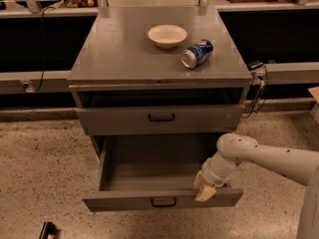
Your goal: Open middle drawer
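Note:
My gripper is on the top edge of the middle drawer's front (221, 191), toward one end of that front. Next, I lift off and pull from inside, closer to the drawer's handle.
The middle drawer (124, 202) is pulled far out of the grey cabinet (119, 59). Its plain grey interior shows and its small black bar handle (163, 201) faces me. My gripper (203, 187), with cream-coloured tips, sits at the top edge of the drawer's front, right of the handle. The white arm (269, 158) reaches in from the right. Above, the taller-fronted top drawer (109, 121) with its wider handle (161, 117) stands slightly out, with a dark gap over it. The third drawer is hidden under the open one.
A white bowl (167, 35) and a blue soda can (197, 53) lying on its side sit on the cabinet top. A cable and plug (256, 78) hang at the cabinet's right side. The speckled floor (45, 173) spreads around it. A small dark object (47, 229) lies at the bottom left.

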